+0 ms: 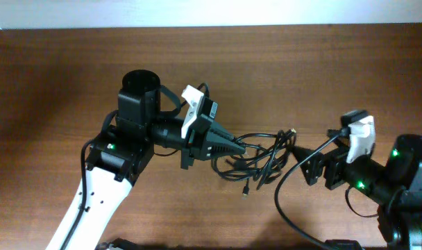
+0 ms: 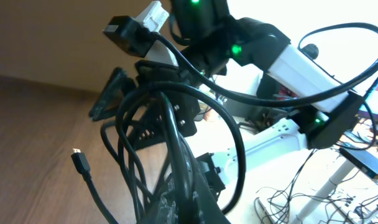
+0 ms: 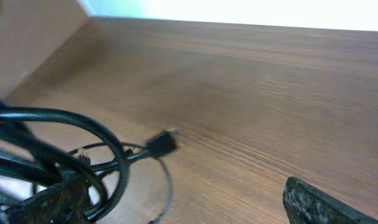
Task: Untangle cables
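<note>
Next, my right gripper centers on the bundle (image 1: 272,161) and grips it firmly before my left gripper pulls, because the loops (image 3: 111,152) are lying against my right gripper's finger, outside its fingers.
The cables (image 1: 263,158) hang as a knotted black bundle above the middle of the wooden table. My left gripper (image 1: 240,148) reaches in from the left and is shut on the bundle's left end. In the left wrist view the cords (image 2: 145,124) loop up from the shut gripper (image 2: 198,199), and one small plug (image 2: 80,162) hangs free at the left. My right gripper (image 1: 309,163) stands open just right of the bundle. In the right wrist view its gripper (image 3: 176,205) holds nothing, and a cable plug (image 3: 161,144) hangs in the air ahead of it.
The table (image 1: 301,69) is bare brown wood with a white wall along its far edge. Thick black arm wires (image 1: 294,173) arc beside the right arm. The right arm (image 2: 270,56) fills the background of the left wrist view.
</note>
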Robot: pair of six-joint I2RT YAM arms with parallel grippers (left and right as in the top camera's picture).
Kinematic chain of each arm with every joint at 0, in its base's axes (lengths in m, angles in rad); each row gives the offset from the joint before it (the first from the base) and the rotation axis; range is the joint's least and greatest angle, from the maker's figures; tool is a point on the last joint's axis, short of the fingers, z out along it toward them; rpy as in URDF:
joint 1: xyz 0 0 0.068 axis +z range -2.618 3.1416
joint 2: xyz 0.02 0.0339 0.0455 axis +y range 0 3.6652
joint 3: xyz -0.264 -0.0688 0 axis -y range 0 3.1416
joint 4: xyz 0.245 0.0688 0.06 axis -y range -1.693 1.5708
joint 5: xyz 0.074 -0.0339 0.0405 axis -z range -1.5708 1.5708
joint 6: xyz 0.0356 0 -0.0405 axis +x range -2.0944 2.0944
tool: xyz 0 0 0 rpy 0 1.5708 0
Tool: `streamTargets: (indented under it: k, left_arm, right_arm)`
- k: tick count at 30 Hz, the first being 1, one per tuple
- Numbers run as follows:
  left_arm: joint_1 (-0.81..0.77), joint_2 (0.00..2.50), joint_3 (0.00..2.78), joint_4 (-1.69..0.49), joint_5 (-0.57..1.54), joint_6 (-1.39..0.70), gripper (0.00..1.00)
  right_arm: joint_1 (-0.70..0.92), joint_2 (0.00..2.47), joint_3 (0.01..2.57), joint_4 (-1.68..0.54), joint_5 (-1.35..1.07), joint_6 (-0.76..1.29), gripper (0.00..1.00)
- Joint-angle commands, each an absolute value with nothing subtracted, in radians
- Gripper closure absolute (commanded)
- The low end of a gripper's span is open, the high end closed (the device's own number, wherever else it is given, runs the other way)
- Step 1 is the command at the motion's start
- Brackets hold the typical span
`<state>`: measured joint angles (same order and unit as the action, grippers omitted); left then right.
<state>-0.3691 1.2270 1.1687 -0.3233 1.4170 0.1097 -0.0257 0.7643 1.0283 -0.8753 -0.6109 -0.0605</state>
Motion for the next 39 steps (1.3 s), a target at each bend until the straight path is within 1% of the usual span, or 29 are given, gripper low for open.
streamTargets:
  k: [1,4,7,8,9,10,11,12,13,14,17,18,19,20,22,24,27,28,29,31,33,34,35,37,39]
  left_arm:
    - [-0.368,1.218,1.183,-0.315,1.450,0.129,1.00]
    - [-0.365,1.218,1.183,-0.315,1.348,0.128,1.00]
    - [-0.364,1.218,1.183,-0.316,1.319,0.121,1.00]
    - [-0.363,1.218,1.183,-0.317,1.319,0.121,1.00]
    - [-0.363,1.218,1.183,-0.325,1.295,0.121,1.00]
    - [-0.363,1.218,1.182,-0.337,1.257,0.121,1.00]
    - [-0.363,1.218,1.182,-0.338,1.233,0.121,1.00]
    - [-0.363,1.218,1.182,-0.338,1.224,0.121,1.00]
    - [-0.363,1.218,1.182,-0.342,1.203,0.121,1.00]
    - [-0.363,1.218,1.182,-0.342,1.204,0.121,1.00]
    - [-0.363,1.218,1.182,-0.342,1.203,0.121,1.00]
    - [-0.363,1.218,1.182,-0.344,1.196,0.121,0.49]
    - [-0.363,1.218,1.182,-0.358,1.196,0.121,0.23]
    - [-0.363,1.218,1.182,-0.385,1.196,0.122,0.01]
    - [-0.363,1.218,1.182,-0.426,1.195,0.144,0.01]
    - [-0.363,1.218,1.182,-0.550,1.156,0.321,0.01]
    - [-0.363,1.218,1.182,-0.620,0.946,0.331,0.01]
    - [-0.363,1.218,1.182,-0.624,0.888,0.325,0.01]
    - [-0.363,1.218,1.182,-0.627,0.809,0.276,0.01]
    - [-0.363,1.217,1.182,-0.638,0.738,0.274,0.01]
    - [-0.363,1.215,1.182,-0.659,0.741,0.274,0.01]
    - [-0.363,1.209,1.182,-0.674,0.774,0.276,0.01]
    - [-0.364,1.208,1.182,-0.676,0.851,0.304,0.01]
    - [-0.364,1.208,1.182,-0.676,0.983,0.393,0.01]
    - [-0.375,1.208,1.182,-0.676,1.015,0.446,0.01]
  right_arm:
    - [-0.027,0.791,1.024,-0.876,-0.834,-0.162,0.01]
    - [-0.027,0.793,1.024,-0.886,-0.941,-0.206,0.01]
    - [-0.027,0.793,1.024,-0.875,-1.093,-0.236,0.02]
    - [-0.027,0.793,1.024,-0.873,-1.114,-0.236,0.04]
    - [-0.027,0.793,1.025,-0.871,-1.135,-0.236,0.11]
    - [-0.027,0.793,1.024,-0.871,-1.139,-0.236,0.20]
    - [-0.027,0.793,1.024,-0.871,-1.140,-0.236,0.36]
    - [-0.027,0.793,1.024,-0.871,-1.140,-0.236,0.70]
    - [-0.027,0.793,1.024,-0.871,-1.140,-0.236,0.86]
    - [-0.027,0.793,1.025,-0.871,-1.140,-0.236,0.96]
    - [-0.027,0.793,1.024,-0.871,-1.140,-0.236,0.96]
    - [-0.027,0.793,1.024,-0.871,-1.139,-0.236,0.96]
    - [-0.027,0.793,1.024,-0.871,-1.128,-0.236,0.96]
    - [-0.027,0.793,1.024,-0.873,-1.111,-0.235,0.96]
    - [-0.027,0.793,1.024,-0.874,-1.110,-0.236,0.96]
    - [-0.027,0.793,1.024,-0.892,-1.057,-0.235,0.96]
    - [-0.027,0.793,1.024,-0.902,-1.001,-0.236,0.96]
    - [-0.027,0.793,1.025,-0.928,-0.940,-0.236,0.96]
    - [-0.027,0.793,1.025,-0.947,-0.906,-0.236,0.96]
    - [-0.027,0.793,1.025,-0.947,-0.884,-0.236,0.96]
    - [-0.027,0.793,1.025,-0.981,-0.800,-0.236,0.96]
    - [-0.027,0.793,1.025,-0.984,-0.801,-0.236,0.96]
    - [-0.027,0.793,1.025,-0.983,-0.804,-0.236,0.96]
    - [-0.027,0.793,1.025,-0.984,-0.857,-0.237,0.96]
    - [-0.027,0.793,1.025,-0.987,-0.957,-0.259,0.96]
